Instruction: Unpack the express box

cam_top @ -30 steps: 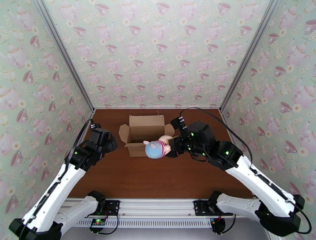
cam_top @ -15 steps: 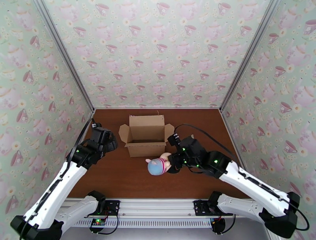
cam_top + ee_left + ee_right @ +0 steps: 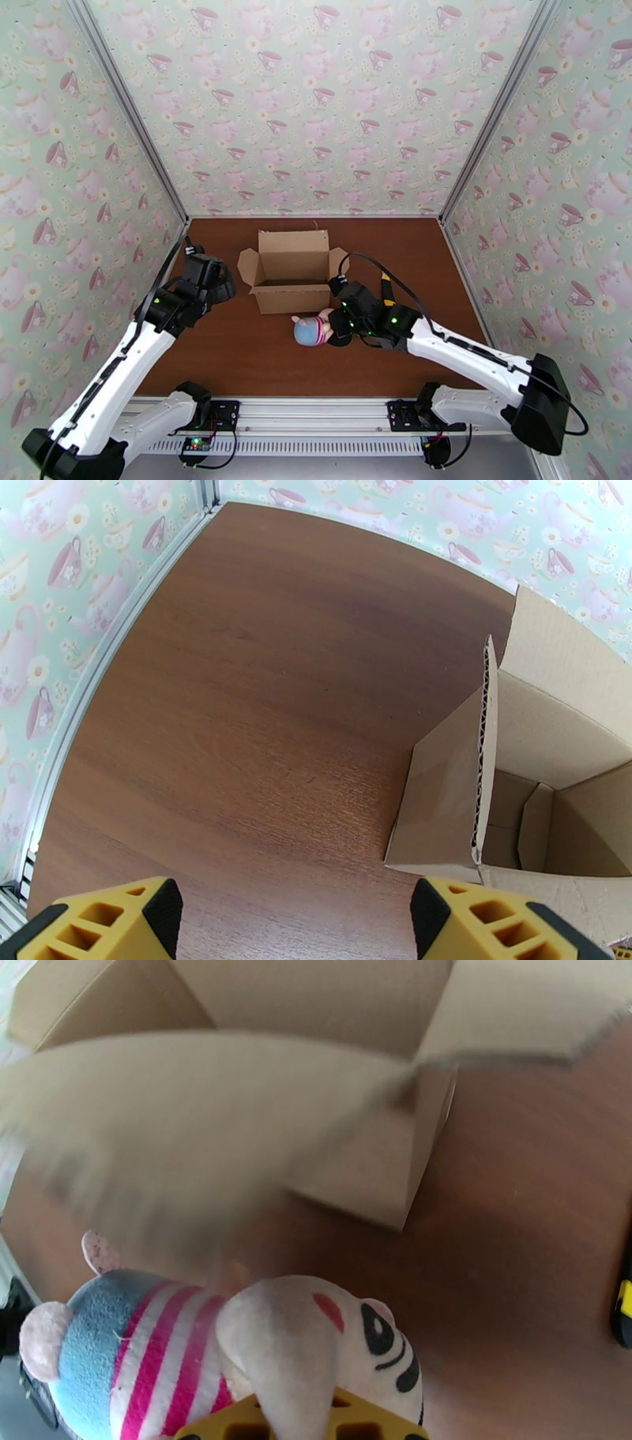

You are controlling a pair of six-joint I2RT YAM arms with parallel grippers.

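The doll is clear of the express box's near side, so I keep lowering it with my right gripper to the open wood in front and let go there.
The express box stands open at the back middle of the brown table, its flaps spread and its inside looking empty from above. In the left wrist view its left flap and inner wall are at the right. My right gripper is shut on a small plush doll in a blue and pink striped outfit, held low just in front of the box's near wall. The right wrist view has the doll close up, with the box blurred behind it. My left gripper hangs open to the left of the box, its yellow fingertips wide apart.
Patterned walls close the table in on the left, back and right, with metal posts at the back corners. The arm bases sit on a rail at the near edge. Bare wood lies in front of the box and to its left, and a black and yellow utility knife lies to its right.
My right gripper has carried the doll from the box's front right corner toward me and down, to a spot in front of the box. The left arm has stayed put.
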